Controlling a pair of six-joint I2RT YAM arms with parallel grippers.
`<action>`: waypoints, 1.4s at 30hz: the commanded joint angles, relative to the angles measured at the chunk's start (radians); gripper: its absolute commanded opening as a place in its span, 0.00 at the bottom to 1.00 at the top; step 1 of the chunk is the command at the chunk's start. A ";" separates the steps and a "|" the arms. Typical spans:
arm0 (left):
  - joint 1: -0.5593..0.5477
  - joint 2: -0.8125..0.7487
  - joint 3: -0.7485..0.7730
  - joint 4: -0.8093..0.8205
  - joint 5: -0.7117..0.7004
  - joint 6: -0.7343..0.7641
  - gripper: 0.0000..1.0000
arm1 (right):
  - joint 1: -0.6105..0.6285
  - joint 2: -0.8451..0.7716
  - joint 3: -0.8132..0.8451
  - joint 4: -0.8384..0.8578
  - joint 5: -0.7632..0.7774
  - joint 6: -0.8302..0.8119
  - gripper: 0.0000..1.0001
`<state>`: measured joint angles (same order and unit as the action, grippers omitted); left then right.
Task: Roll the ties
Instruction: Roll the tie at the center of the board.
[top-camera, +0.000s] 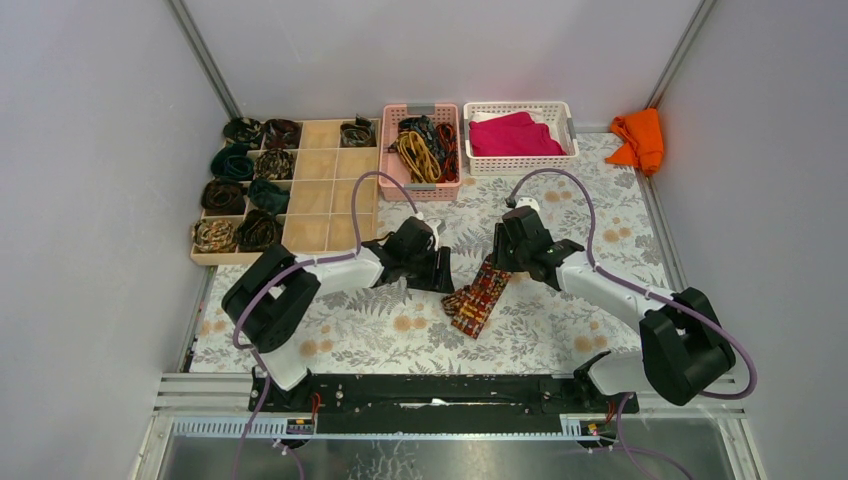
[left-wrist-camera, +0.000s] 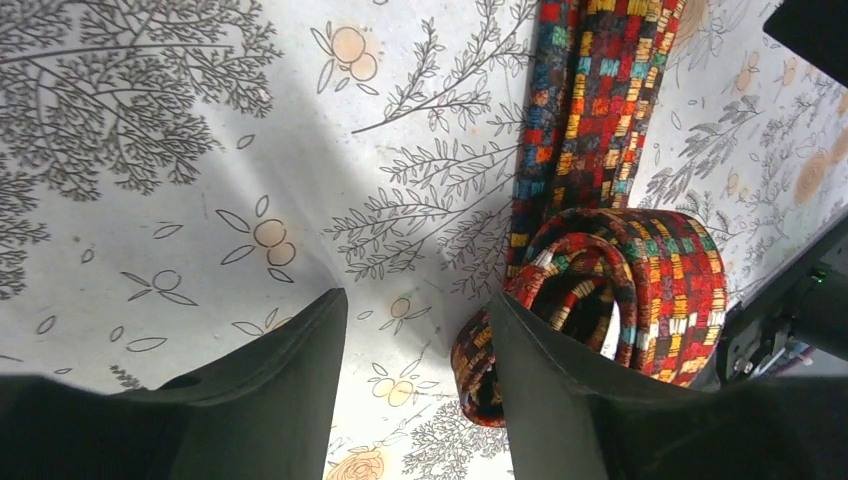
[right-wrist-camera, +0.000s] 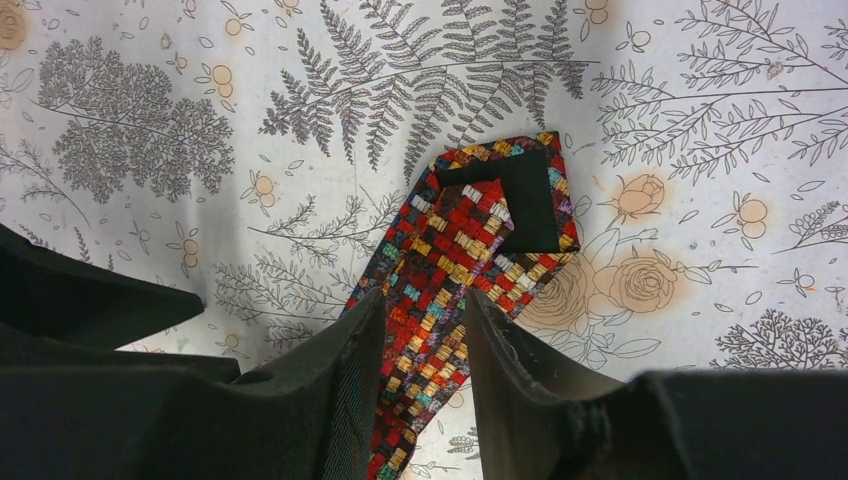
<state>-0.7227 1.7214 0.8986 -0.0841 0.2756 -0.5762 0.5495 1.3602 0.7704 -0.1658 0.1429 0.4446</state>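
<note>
I should move my left gripper's fingers onto the roll's open edge and bring my right gripper opposite, because the tie's loose roll is outside those fingers.
A red-orange-and-dark patterned tie lies on the floral tablecloth between the two arms. In the left wrist view its near end is curled into a loose roll, with the strip running away from it. My left gripper is open, with bare cloth and the roll's edge showing between its fingers. The roll sits just outside its right finger and is partly hidden by it. My right gripper is open and straddles the flat strip. The tie's wide pointed end with its black lining lies beyond those fingers.
A wooden compartment tray at the back left holds several rolled ties. A pink basket holds loose ties. A white basket holds a magenta cloth. An orange cloth lies at the back right corner.
</note>
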 joint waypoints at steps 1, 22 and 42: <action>-0.003 -0.003 -0.027 -0.010 -0.121 0.024 0.61 | -0.003 -0.039 -0.002 0.031 -0.022 -0.005 0.42; 0.001 -0.032 -0.015 -0.002 -0.046 0.008 0.50 | -0.002 -0.052 -0.025 0.067 -0.049 -0.015 0.42; 0.108 -0.016 -0.088 0.154 0.203 -0.048 0.48 | -0.002 -0.075 -0.052 0.075 -0.061 -0.014 0.43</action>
<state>-0.6209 1.6695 0.8219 0.0284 0.4728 -0.6315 0.5495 1.3209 0.7238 -0.1139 0.0910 0.4423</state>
